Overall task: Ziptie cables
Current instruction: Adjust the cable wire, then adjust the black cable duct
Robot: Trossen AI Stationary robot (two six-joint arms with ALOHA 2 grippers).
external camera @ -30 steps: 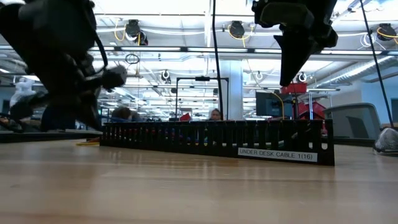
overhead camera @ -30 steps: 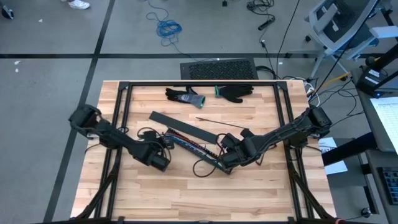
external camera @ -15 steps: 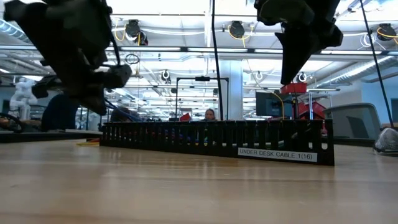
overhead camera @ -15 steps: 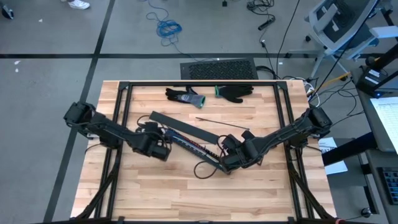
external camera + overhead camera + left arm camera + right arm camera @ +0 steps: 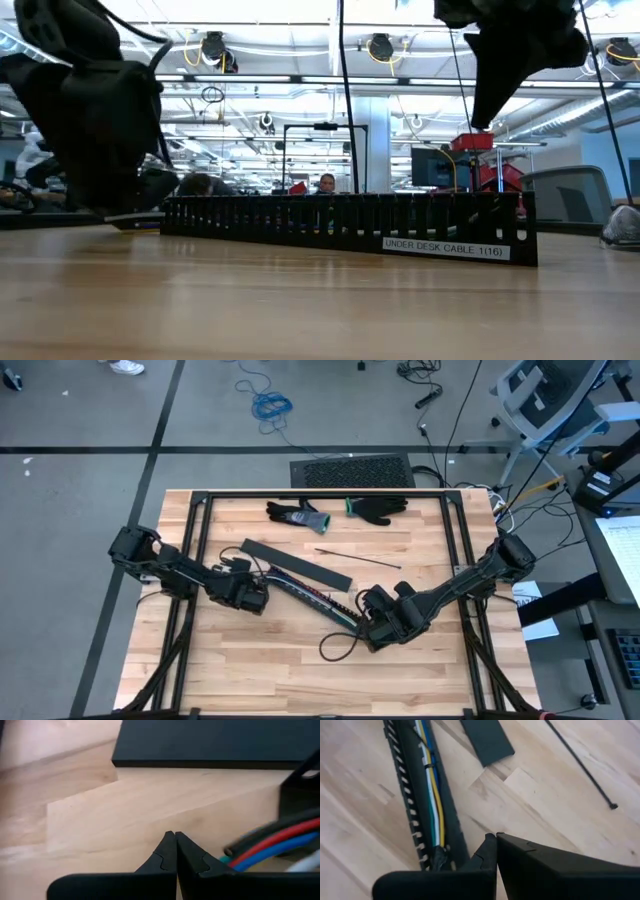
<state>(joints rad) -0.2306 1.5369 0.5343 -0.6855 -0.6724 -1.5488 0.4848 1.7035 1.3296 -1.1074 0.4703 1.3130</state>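
I should lift my left gripper over to the duct's far side [image 5: 291, 573] and push it square, because the duct [image 5: 312, 597] lies at a slant beside the lid piece.
The cables [image 5: 434, 795], thin yellow, white, blue and green wires, lie along the inside of a long black slotted duct [image 5: 312, 600] at mid-table. Their red and blue ends [image 5: 280, 845] stick out at the duct's left end. My left gripper [image 5: 252, 598] is shut, low over bare wood just beside those ends, tips [image 5: 175, 837] apart from them. My right gripper [image 5: 372, 630] is shut too, near the duct's right end. It hangs well above the table [image 5: 488, 112], with nothing between its fingers [image 5: 495, 837].
A flat black lid strip [image 5: 297, 563] lies just beyond the duct. A black ziptie [image 5: 358, 558] lies loose on the wood to its right. Two gloves [image 5: 338, 510] lie at the far edge. A black cord loop [image 5: 340, 645] lies by my right gripper.
My left gripper has gone toward the far edge and down, up to the duct's left end, rolling about its own axis. My right gripper has shifted a little toward the near right, staying high. Both have stayed shut.
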